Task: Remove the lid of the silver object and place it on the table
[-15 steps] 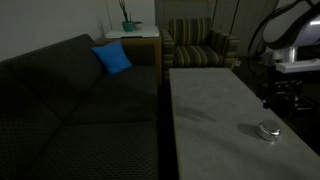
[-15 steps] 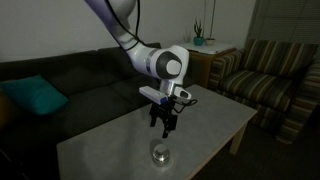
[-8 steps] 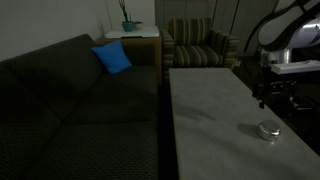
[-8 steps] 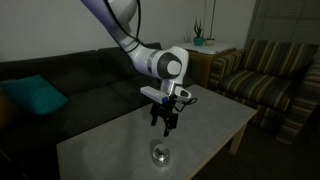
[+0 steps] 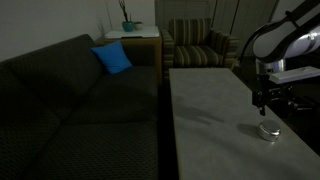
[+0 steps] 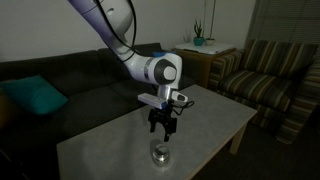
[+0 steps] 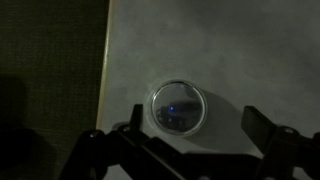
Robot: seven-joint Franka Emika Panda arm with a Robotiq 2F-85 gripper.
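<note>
The robot's gripper should move over the lid's middle (image 7: 179,107) before it goes down to take the lid, because the lid's rim (image 7: 154,108) is nearer to one finger than to the other.
The silver object (image 5: 267,130) is a small, low, round shiny container near the front edge of the long pale grey table (image 5: 205,100). It also shows in an exterior view (image 6: 160,153) and in the wrist view (image 7: 177,107). Its flat round lid (image 7: 177,105) sits on top of it. My gripper (image 6: 163,133) hangs open just above the container, fingers pointing down, and touches nothing. In the wrist view the two fingers (image 7: 195,130) stand apart on either side, slightly below the lid in the picture.
A dark sofa (image 5: 70,110) with a blue cushion (image 5: 112,58) runs along one side of the table. A striped armchair (image 5: 198,45) and a small wooden side table with a plant (image 5: 130,30) stand beyond the far end.
The arm has moved down toward the silver container. The gripper stays open. The container has not moved.
</note>
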